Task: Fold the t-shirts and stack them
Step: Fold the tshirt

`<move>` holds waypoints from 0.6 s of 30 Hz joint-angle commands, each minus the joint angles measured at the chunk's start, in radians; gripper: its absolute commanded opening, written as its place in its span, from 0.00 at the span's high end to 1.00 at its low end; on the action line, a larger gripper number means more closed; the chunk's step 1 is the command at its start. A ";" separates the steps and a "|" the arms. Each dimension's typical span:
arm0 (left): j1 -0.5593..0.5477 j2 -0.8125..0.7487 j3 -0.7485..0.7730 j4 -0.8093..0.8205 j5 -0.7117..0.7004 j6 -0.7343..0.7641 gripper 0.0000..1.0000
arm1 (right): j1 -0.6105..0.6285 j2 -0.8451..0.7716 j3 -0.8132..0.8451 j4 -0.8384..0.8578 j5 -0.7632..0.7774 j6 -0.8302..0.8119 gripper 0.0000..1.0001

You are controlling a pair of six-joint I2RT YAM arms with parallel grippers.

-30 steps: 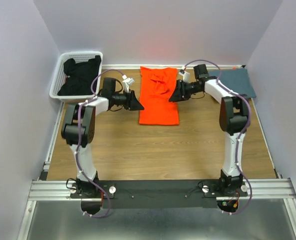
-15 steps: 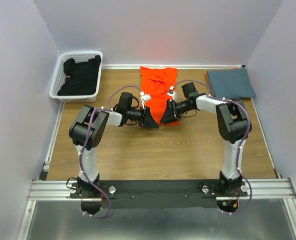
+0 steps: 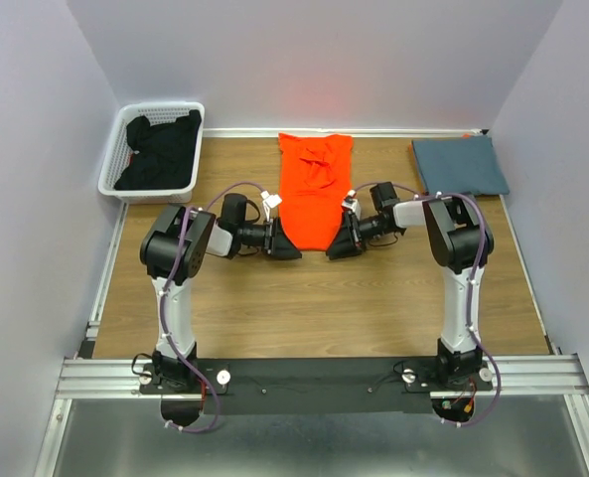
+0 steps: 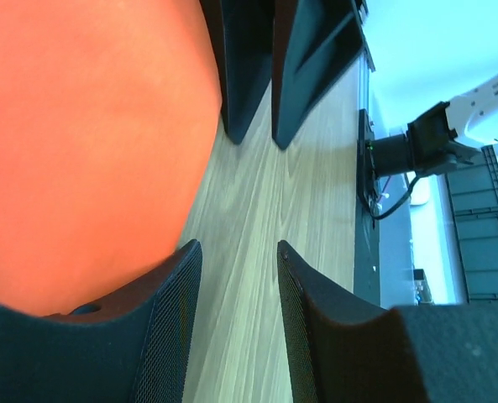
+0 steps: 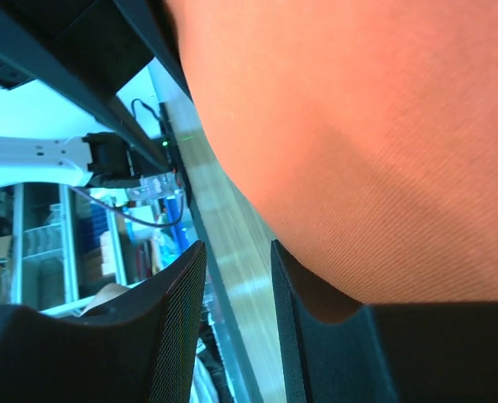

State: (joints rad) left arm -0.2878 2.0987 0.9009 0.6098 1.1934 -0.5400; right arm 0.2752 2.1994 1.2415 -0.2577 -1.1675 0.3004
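Note:
My left gripper's open fingers straddle wood [image 4: 236, 252] beside the orange t-shirt, so next I back off and bring the fingers around the hem's corner [image 4: 169, 239] before lifting and folding.
The orange t-shirt [image 3: 314, 189] lies flat at the table's middle back, long and narrow, tapering at its near hem. My left gripper [image 3: 287, 246] lies low on the table at the hem's left corner and my right gripper [image 3: 338, 247] at its right corner. They point at each other. In the left wrist view my left gripper [image 4: 237, 247] is open with bare wood between the fingers, and the orange cloth [image 4: 89, 143] lies beside one finger. My right gripper [image 5: 237, 245] is open with orange cloth [image 5: 358, 143] against one finger. The blue-grey t-shirt [image 3: 460, 165] lies folded at the back right.
A white basket [image 3: 113, 171] holding dark cloth [image 3: 158, 149] stands at the back left. Walls close the table at the back and both sides. The right gripper's fingers [image 4: 303, 75] show close ahead in the left wrist view.
Both grippers moved toward me, to the shirt's near hem. The shirt's near end now looks narrower.

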 commanded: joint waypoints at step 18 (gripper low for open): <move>0.001 -0.014 0.056 -0.064 -0.041 0.061 0.51 | -0.014 -0.023 0.024 -0.020 0.088 -0.142 0.56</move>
State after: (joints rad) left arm -0.3222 1.9888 0.9314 0.5571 1.1915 -0.4973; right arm 0.2680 2.1029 1.2499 -0.2630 -1.1442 0.2214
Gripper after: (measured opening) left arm 0.492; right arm 0.445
